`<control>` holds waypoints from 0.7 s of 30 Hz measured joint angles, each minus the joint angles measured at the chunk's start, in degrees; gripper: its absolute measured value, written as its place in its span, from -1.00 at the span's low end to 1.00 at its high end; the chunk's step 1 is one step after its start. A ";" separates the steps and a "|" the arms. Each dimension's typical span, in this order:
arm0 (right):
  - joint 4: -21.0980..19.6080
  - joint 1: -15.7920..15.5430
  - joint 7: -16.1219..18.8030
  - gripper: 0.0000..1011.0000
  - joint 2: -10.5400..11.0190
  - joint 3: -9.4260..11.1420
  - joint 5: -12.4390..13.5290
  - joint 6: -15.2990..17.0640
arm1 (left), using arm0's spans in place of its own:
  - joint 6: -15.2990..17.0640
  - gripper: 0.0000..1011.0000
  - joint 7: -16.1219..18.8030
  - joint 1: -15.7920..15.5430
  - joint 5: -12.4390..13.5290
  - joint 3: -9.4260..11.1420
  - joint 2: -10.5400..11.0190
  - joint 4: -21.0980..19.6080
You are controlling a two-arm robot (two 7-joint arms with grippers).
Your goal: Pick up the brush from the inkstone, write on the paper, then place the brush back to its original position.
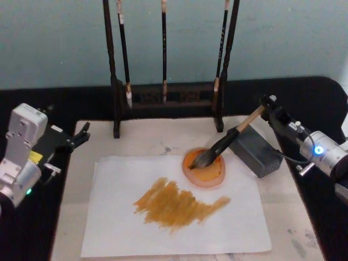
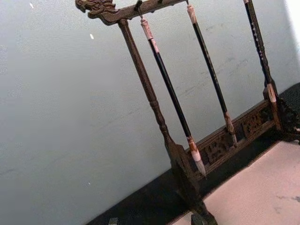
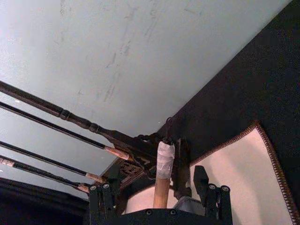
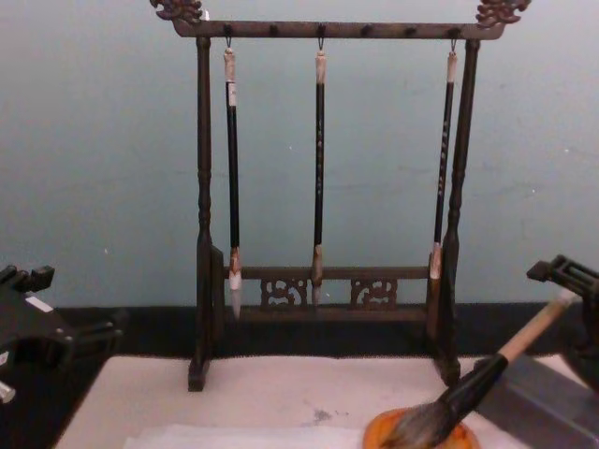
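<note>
The thin cord loop (image 3: 168, 124) is sticking out past the brush handle's whitish end (image 3: 165, 159), so the loop will stay standing when I lift the brush upright.
The brush (image 1: 225, 142) lies slanted, its dark tuft in the round orange inkstone (image 1: 204, 173) and its tan handle leaning over a grey block (image 1: 254, 153). My right gripper (image 1: 268, 106) is at the handle's whitish end. In the right wrist view its fingers (image 3: 202, 180) stand apart on either side of the handle (image 3: 161, 187), open and not pressing it. The white paper (image 1: 119, 217) carries a patch of orange-brown strokes (image 1: 179, 204). The chest view shows the brush (image 4: 487, 369) above the inkstone (image 4: 376, 430). My left gripper (image 1: 81, 135) is parked open at the mat's left edge.
A dark wooden rack (image 1: 163, 98) with three thin black-handled brushes stands at the back of the mat, also in the chest view (image 4: 323, 281) and left wrist view (image 2: 178, 154). Black table surface surrounds the beige mat (image 1: 304, 239).
</note>
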 joint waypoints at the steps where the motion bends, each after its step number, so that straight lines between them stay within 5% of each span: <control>1: 0.35 0.21 0.18 0.98 -0.03 -0.15 0.07 -0.06 | 0.00 1.00 0.00 0.00 0.00 0.00 0.00 0.00; 16: 1.56 0.98 0.99 0.97 -0.11 -0.80 0.40 -0.64 | 0.00 1.00 0.00 0.00 0.00 0.00 0.00 0.00; 21: 1.43 0.89 0.89 0.76 -0.08 -0.73 0.37 -0.58 | 0.00 1.00 0.00 0.00 0.00 0.00 0.00 0.00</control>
